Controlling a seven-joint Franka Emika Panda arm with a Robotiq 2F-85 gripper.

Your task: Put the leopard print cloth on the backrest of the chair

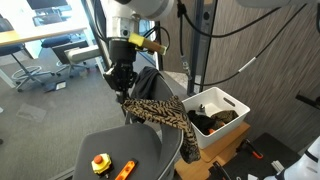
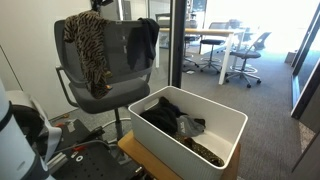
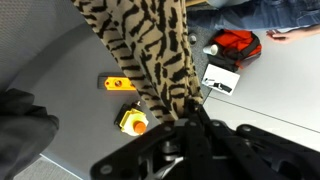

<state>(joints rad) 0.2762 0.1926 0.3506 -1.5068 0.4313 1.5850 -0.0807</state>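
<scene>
The leopard print cloth's far end (image 2: 93,65) is hanging over the backrest, so the robot's gripper keeps lowering the held end over the seat (image 1: 130,127) and lets go there.
The leopard print cloth (image 1: 160,113) hangs over the top of the grey chair's backrest (image 2: 115,60). In an exterior view it drapes down the backrest's front at one corner (image 2: 90,45). My gripper (image 1: 122,93) holds the cloth's upper edge. In the wrist view the fingers (image 3: 190,115) look shut on the cloth's edge (image 3: 150,50), which hangs away below them. A plain dark garment (image 2: 141,42) hangs on the backrest beside the cloth.
A white bin (image 2: 235,125) holding dark clothes stands next to the chair. A yellow-red object (image 1: 100,162) and an orange one (image 1: 124,170) lie on the seat (image 1: 130,145). A red-black tool (image 3: 235,45) lies on the black table. Desks and office chairs (image 1: 40,55) stand behind.
</scene>
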